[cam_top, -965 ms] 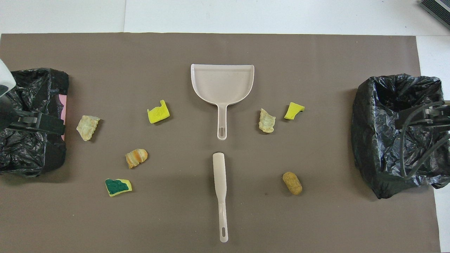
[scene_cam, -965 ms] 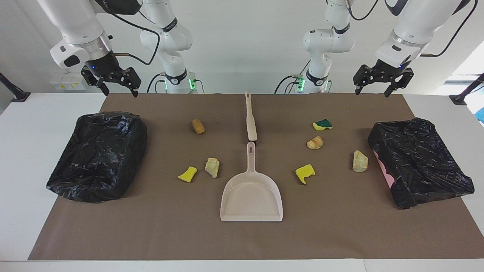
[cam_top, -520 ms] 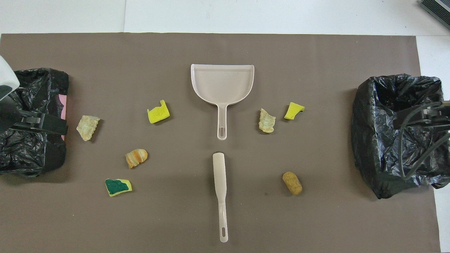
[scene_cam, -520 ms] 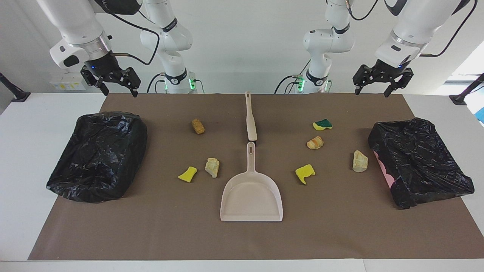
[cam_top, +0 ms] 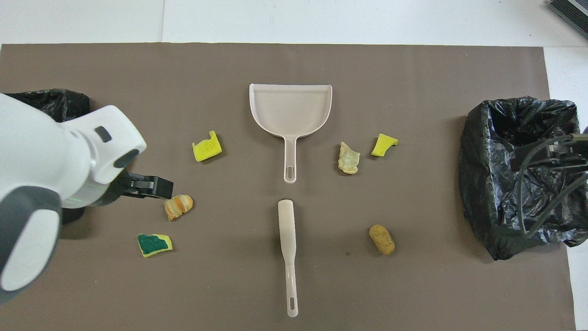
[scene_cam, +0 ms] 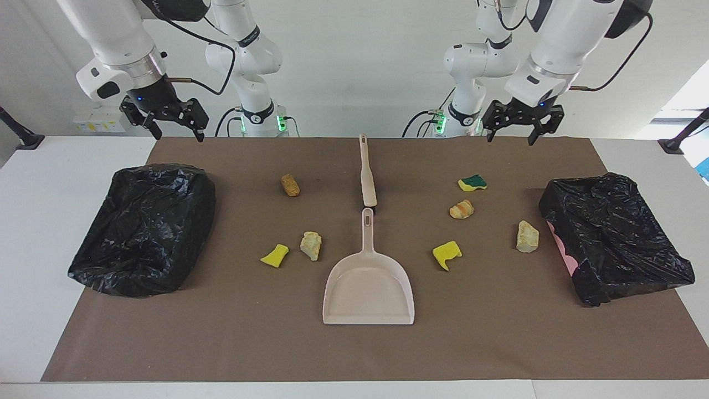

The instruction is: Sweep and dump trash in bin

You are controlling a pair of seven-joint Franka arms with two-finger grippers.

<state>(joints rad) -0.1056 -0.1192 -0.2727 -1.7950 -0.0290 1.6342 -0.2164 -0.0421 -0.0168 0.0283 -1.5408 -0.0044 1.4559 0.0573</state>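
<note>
The brush (cam_top: pixel 287 229) lies free of the scraps, its handle toward my arms, so I should keep my left gripper going to the slim handle (cam_top: pixel 291 281) until it closes there.
Several scraps of trash lie on the brown mat: a brown chunk (scene_cam: pixel 289 185), a pale lump (scene_cam: pixel 311 245), a yellow sponge piece (scene_cam: pixel 275 256), a green-topped sponge (scene_cam: pixel 472 182), a bread-like chunk (scene_cam: pixel 461 209), another yellow piece (scene_cam: pixel 446 253) and a second pale lump (scene_cam: pixel 527 236). A black-bagged bin (scene_cam: pixel 144 227) sits at the right arm's end, another bin (scene_cam: pixel 615 238) at the left arm's end. My left gripper (scene_cam: pixel 510 137) hangs open and empty, high over the mat by the green-topped sponge. My right gripper (scene_cam: pixel 176 133) is open and empty over its bin.
A beige dustpan (scene_cam: pixel 369 288) lies mid-mat, handle toward the robots. In line with it, nearer the robots, lies a beige brush (scene_cam: pixel 367 177). In the overhead view the left arm (cam_top: pixel 59 170) covers the pale lump and part of that bin.
The left arm has swung from above its bin toward the table's middle, its gripper still open. The right gripper has barely shifted. Nothing on the mat has moved.
</note>
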